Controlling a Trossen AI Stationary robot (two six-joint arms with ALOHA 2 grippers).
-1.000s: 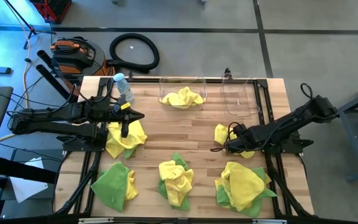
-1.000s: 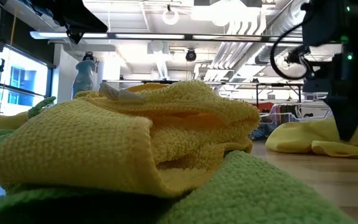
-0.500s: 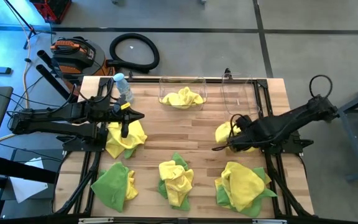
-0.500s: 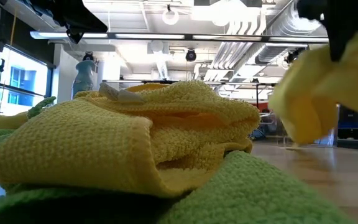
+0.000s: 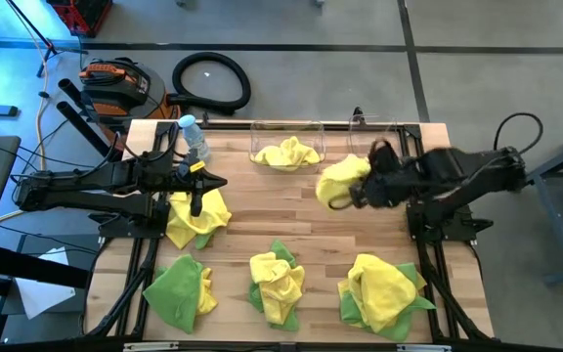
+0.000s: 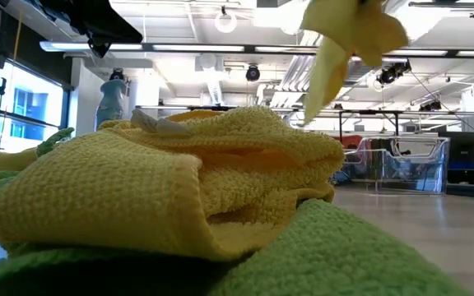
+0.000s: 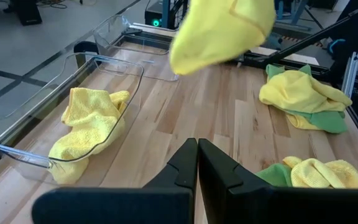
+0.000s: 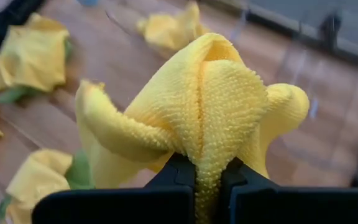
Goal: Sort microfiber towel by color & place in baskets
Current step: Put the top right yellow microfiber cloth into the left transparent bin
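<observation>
The held yellow towel point(image 5: 337, 183) is free of green ones, so my right gripper should keep going to the wider basket of yellow point(image 5: 287, 152) and let go above it.
My right gripper point(image 5: 358, 193) is shut on a yellow towel point(image 5: 338, 180), held in the air in front of the two clear baskets. In the low view the towel point(image 6: 344, 37) hangs high. The wider basket point(image 5: 313, 129) holds another yellow towel point(image 5: 285, 154); the narrower basket point(image 5: 377, 149) shows nothing inside. My left gripper point(image 5: 219, 181) is shut at the table's left, above a yellow towel point(image 5: 197, 217) lying on the wood. My right gripper pinches a bunched fold of the yellow towel point(image 8: 207, 163) between its two fingers, several layers together. The fingers come slanting down from the table's right side. The towel is lifted clear of the table, and its loose folds point(image 8: 110, 134) billow past the fingertips.
Three heaps of yellow and green towels lie along the near edge point(image 5: 180, 288), point(image 5: 277, 284), point(image 5: 379, 288). A water bottle with a blue cap point(image 5: 194, 137) stands at the far left. Bare wood lies in the middle of the table point(image 5: 281, 210).
My right gripper has risen from the table's right part and gone toward the far edge and leftward, toward the baskets, turning as it went. The yellow towel that lay there has come up with it, clear of the table.
</observation>
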